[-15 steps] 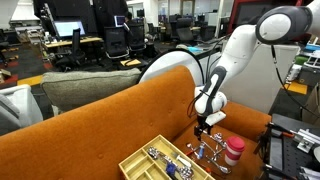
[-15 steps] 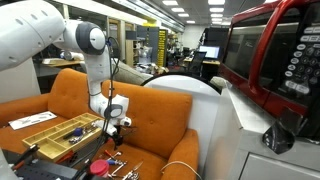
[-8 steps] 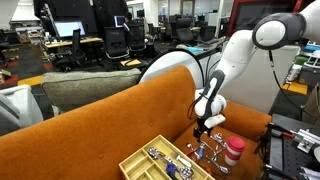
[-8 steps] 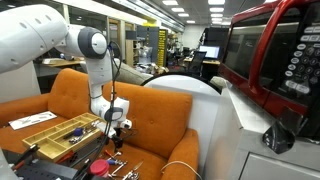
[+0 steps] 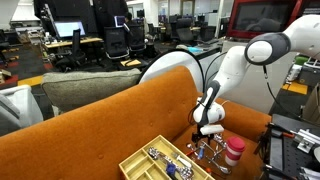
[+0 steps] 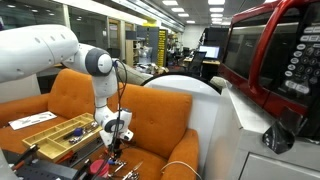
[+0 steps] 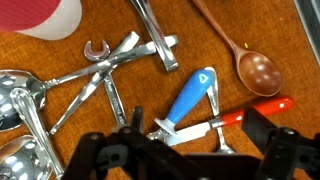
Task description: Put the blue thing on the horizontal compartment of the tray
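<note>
Next, my gripper turns in line with the blue handle (image 7: 182, 106) before it goes down and closes, because the blue utensil's handle (image 7: 197, 86) lies at a slant across its open fingers.
The blue thing (image 7: 190, 98) is a blue-handled utensil with a metal head. It lies on the orange cushion among other utensils, and its head crosses the blade of a red-handled knife (image 7: 250, 112). My gripper (image 7: 185, 150) is open and hovers just above it, with one finger on each side. In both exterior views the gripper (image 5: 206, 136) (image 6: 113, 141) hangs low over the utensil pile. The pale yellow tray (image 5: 136, 160) (image 6: 40, 133) sits on the sofa seat beside the pile, with small items in its compartments.
A pink cup (image 5: 233, 152) (image 7: 40, 15) stands by the pile. Metal wrenches (image 7: 120, 60), steel spoons (image 7: 15, 100) and a wooden spoon (image 7: 255, 70) lie around the blue utensil. The orange sofa back (image 5: 100, 125) rises behind.
The arm has come down, which brought the gripper closer to the utensil pile. Nothing has been grasped.
</note>
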Tool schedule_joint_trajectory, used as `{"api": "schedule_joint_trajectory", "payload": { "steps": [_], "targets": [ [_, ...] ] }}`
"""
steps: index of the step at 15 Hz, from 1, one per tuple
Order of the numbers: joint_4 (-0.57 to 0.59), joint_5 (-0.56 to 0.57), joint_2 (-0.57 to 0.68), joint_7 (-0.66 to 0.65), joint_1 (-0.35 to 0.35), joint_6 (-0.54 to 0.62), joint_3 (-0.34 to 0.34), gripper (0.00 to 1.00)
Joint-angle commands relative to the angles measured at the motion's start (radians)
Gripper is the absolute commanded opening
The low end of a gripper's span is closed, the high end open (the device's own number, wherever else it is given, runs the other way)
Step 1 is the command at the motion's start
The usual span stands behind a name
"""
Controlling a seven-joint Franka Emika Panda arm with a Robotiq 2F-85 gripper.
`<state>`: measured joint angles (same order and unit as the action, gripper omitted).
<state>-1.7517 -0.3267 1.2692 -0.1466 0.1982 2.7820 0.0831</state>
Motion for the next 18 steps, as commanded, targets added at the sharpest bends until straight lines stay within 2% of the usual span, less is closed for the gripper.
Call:
{"api": "schedule_joint_trajectory", "payload": {
  "steps": [1, 8, 10, 18],
  "targets": [
    [0.009, 0.000, 0.003, -0.008, -0.001, -0.004, 0.000, 1.00],
    [0.013, -0.002, 0.003, -0.014, 0.000, -0.006, 0.001, 1.00],
    [0.029, -0.015, 0.023, 0.000, 0.029, 0.002, 0.029, 1.00],
    [0.064, -0.105, 0.095, -0.089, 0.044, 0.087, 0.056, 1.00]
  ]
}}
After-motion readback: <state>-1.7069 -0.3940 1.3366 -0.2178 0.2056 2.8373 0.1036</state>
